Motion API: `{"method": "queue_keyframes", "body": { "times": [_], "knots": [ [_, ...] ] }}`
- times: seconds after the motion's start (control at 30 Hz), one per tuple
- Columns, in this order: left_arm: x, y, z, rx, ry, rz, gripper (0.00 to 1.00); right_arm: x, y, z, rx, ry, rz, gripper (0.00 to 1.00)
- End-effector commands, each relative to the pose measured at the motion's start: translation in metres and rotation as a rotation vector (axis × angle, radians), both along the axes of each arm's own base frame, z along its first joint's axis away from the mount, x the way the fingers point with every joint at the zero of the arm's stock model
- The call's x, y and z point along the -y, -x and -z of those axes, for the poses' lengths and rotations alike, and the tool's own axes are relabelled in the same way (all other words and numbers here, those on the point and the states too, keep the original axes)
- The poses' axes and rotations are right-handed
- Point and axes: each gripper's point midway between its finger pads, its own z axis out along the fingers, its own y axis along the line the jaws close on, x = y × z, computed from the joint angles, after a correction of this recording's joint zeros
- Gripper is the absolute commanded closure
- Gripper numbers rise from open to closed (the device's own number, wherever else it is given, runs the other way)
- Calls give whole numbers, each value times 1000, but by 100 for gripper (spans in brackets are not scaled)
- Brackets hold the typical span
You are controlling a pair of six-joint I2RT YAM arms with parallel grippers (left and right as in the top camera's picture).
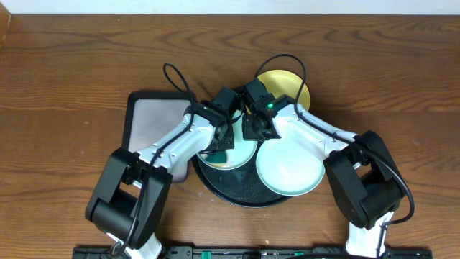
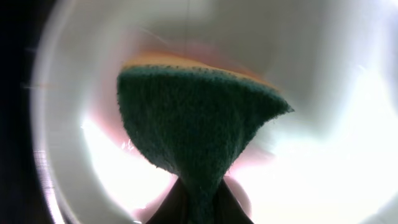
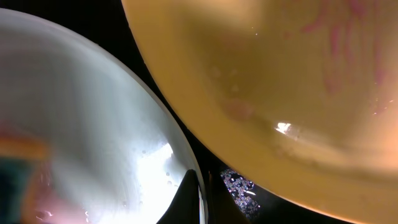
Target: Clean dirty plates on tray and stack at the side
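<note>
My left gripper should move back before my right gripper tips the mint plate over the black tray (image 1: 241, 188), since pink liquid (image 2: 254, 160) is pooling around the sponge in that plate.
The black tray (image 1: 237, 198) holds two mint-green plates and a yellow plate (image 1: 291, 86) at its far edge. My left gripper (image 1: 221, 146) is shut on a green sponge (image 1: 219, 155) and presses it into the left mint plate (image 1: 243, 155). In the left wrist view the sponge (image 2: 199, 124) fills the middle of the plate (image 2: 323, 155), with the jaws (image 2: 199, 208) below it. My right gripper (image 1: 253, 131) is shut on that plate's rim; the right wrist view shows its fingers (image 3: 196, 200) pinching the rim (image 3: 81, 124) beside the yellow plate (image 3: 280, 74), which has pink smears. The second mint plate (image 1: 290, 167) lies at the tray's right.
A rectangular grey tray with a black rim (image 1: 151, 122) lies to the left of the round tray, partly under my left arm. Bare wooden table (image 1: 72, 72) surrounds both trays. The black tray floor (image 3: 244, 186) shows between the plates.
</note>
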Motion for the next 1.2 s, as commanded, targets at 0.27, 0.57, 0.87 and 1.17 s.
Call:
{"method": "queue_keyframes", "body": {
  "times": [0.27, 0.57, 0.87, 1.17],
  "knots": [
    [25, -41, -19, 95, 253, 45, 92, -3, 1, 3, -1, 15, -4, 99],
    [-58, -76, -88, 199, 195, -164, 93, -5, 3, 3, -8, 3, -8, 99],
    [-153, -45, -153, 266, 109, -324, 93, -18, 2, -16, 32, -12, -108, 99],
    [-200, -30, -157, 260, 59, -415, 92, -14, -3, -103, 330, 163, -148, 99]
  ]
}}
